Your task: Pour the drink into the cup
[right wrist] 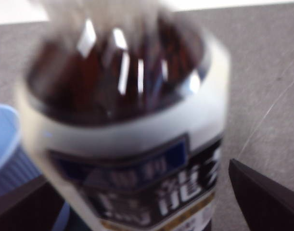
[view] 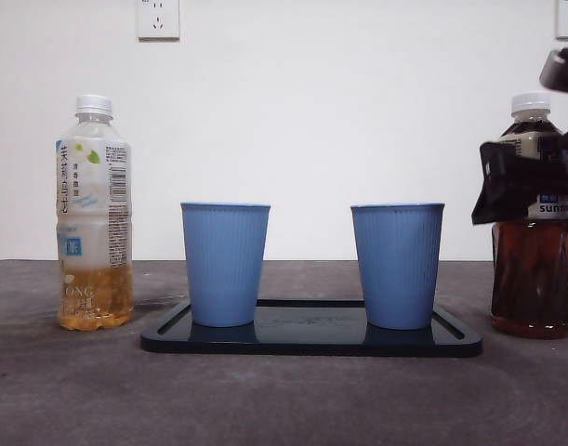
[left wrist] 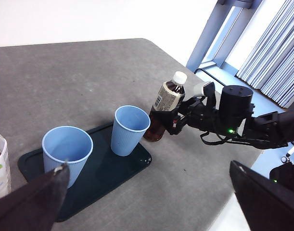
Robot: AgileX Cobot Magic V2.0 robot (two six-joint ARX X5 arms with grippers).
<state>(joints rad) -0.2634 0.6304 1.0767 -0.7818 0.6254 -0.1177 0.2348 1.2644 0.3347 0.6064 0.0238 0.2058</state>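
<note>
The white cap [view: 531, 103] is on the dark tea bottle [view: 532, 269], so the tea will stay in the bottle when I tip it over the blue cup.
A dark tea bottle [view: 532, 279] with a white cap stands on the table at the right, also in the left wrist view [left wrist: 166, 96]. My right gripper [view: 534, 181] is at its label, jaws open on either side; the bottle [right wrist: 127, 96] fills the right wrist view, blurred. Two empty blue cups [view: 225, 265] [view: 397, 265] stand on a dark tray [view: 311, 339]. The right cup [left wrist: 130, 130] is beside the dark bottle. My left gripper [left wrist: 147, 211] is open and empty, high above the table's left side.
A pale tea bottle [view: 94, 223], about a quarter full, stands left of the tray and shows at the edge of the left wrist view [left wrist: 0, 163]. The table's edge [left wrist: 204, 192] lies well behind the dark bottle.
</note>
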